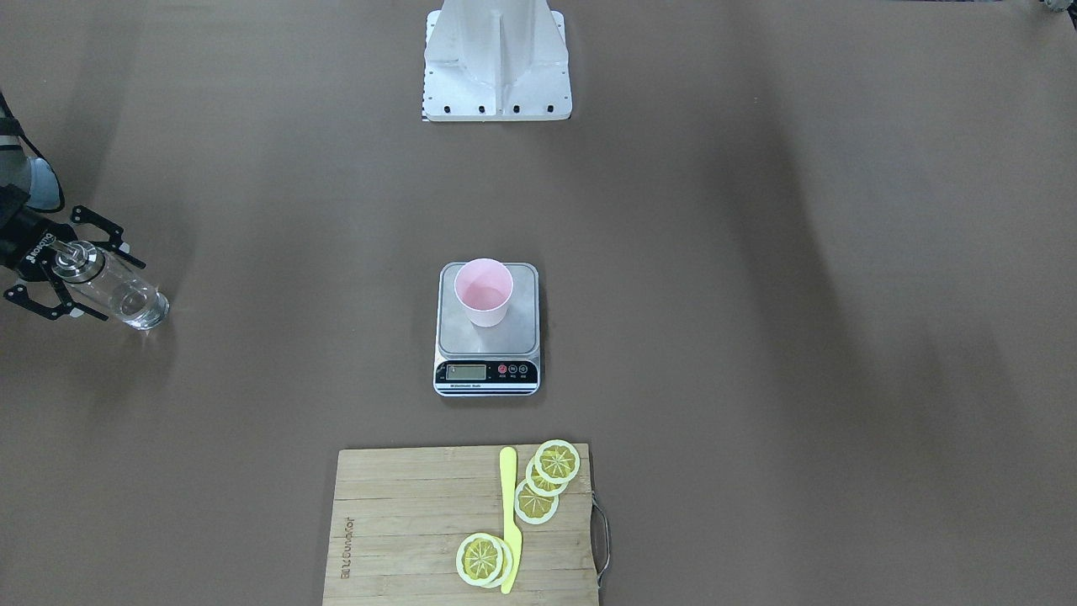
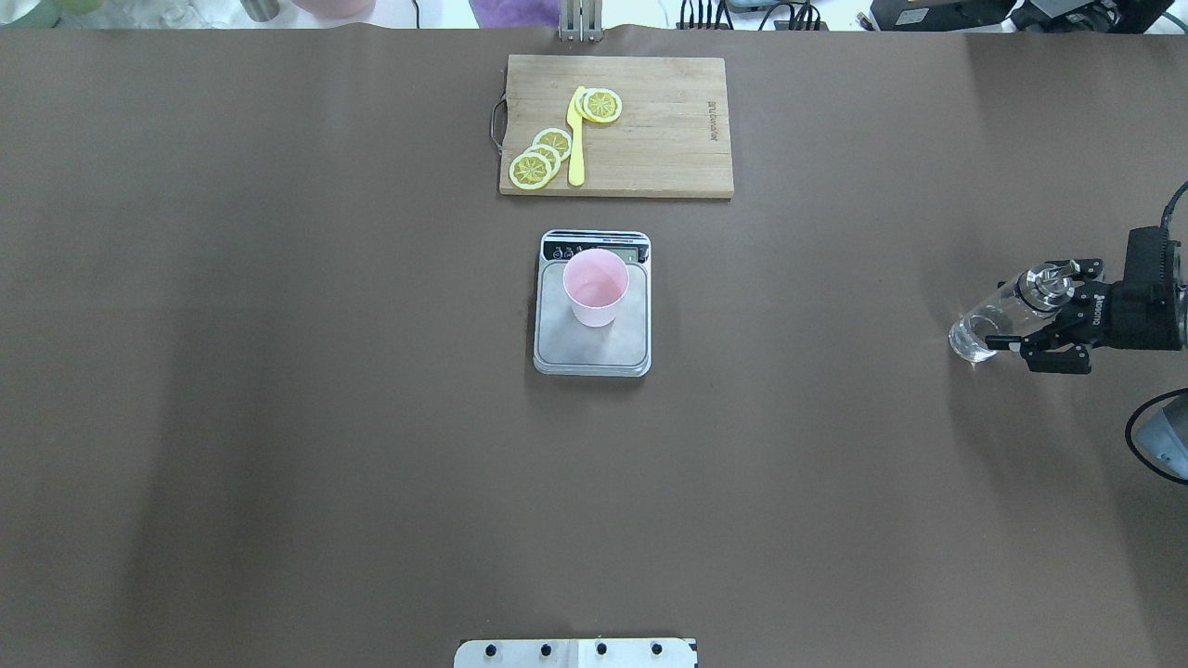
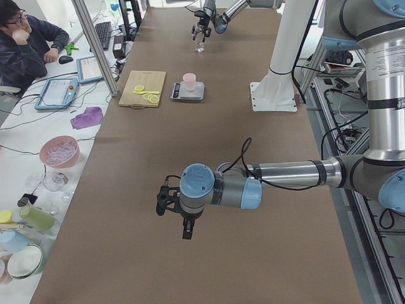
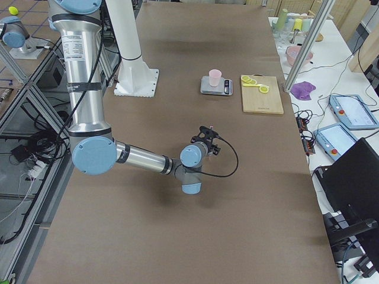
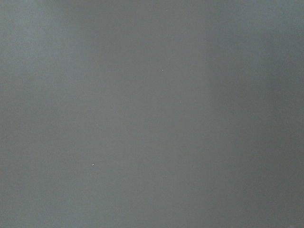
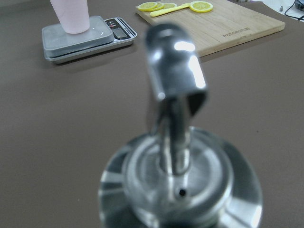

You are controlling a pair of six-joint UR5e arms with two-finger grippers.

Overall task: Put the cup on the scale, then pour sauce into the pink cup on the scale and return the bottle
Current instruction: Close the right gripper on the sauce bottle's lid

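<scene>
The silver flap (image 6: 174,61) hangs over the thin spout tube, and there is a gap (image 6: 195,102) under the flap's edge, so the flap will swing open when I tilt the bottle.
The pale pink cup (image 1: 483,291) stands upright on the steel platform of the scale (image 1: 487,337) at the table's middle; both also show in the overhead view, the cup (image 2: 595,286) on the scale (image 2: 591,348). The clear glass bottle (image 1: 126,295) with its silver spout cap stands on the table at the robot's far right. My right gripper (image 1: 111,284) is open, with its fingers spread on either side of the bottle (image 2: 974,334). The right wrist view shows the cap (image 6: 178,156) close up. The sauce is too clear to see. My left gripper (image 3: 180,215) shows only in the exterior left view, where I cannot tell its state.
A bamboo cutting board (image 2: 650,139) with lemon slices (image 2: 541,156) and a yellow knife (image 2: 576,139) lies beyond the scale. The robot's base (image 1: 496,63) stands at the table's near edge. An operator (image 3: 25,44) sits beside the table.
</scene>
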